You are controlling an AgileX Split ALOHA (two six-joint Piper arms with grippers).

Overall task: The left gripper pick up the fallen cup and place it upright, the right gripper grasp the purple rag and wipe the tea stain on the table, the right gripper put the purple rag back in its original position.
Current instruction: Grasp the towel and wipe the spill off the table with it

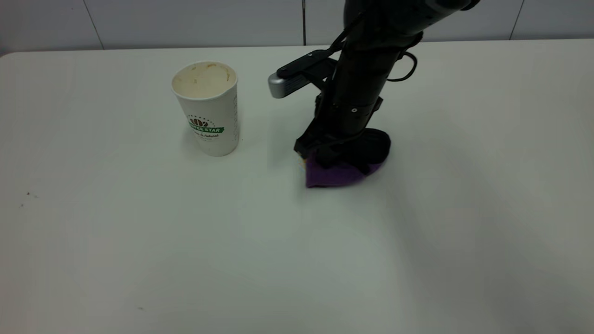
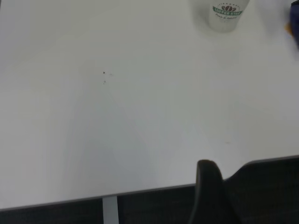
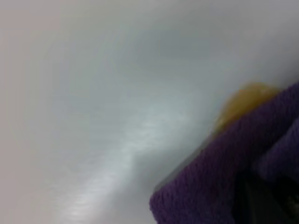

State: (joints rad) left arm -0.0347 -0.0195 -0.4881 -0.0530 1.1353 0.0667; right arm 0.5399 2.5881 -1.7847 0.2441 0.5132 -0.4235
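The tea stain sticks out past the purple rag's edge (image 1: 304, 165) facing the cup, so the robot's right gripper should sweep the rag back toward the cup.
The cup (image 1: 209, 107) stands upright on the table (image 1: 139, 241), left of centre, its tan-stained mouth up. It also shows far off in the left wrist view (image 2: 226, 14). My right gripper (image 1: 341, 157) points down at mid-table, shut on the purple rag (image 1: 336, 176), and holds it bunched, with the fingers a little above the tabletop. A bit of the tea stain (image 1: 304, 162) shows at the rag's left edge. In the right wrist view the stain (image 3: 245, 102) is a brown patch partly under the rag (image 3: 219, 186). My left gripper (image 2: 210, 186) is back at the table's edge, far from the cup.
Tiny dark specks (image 1: 29, 195) lie near the table's left side and also show in the left wrist view (image 2: 104, 73). A grey wall runs behind the table. The silver camera module (image 1: 290, 81) juts from the right arm toward the cup.
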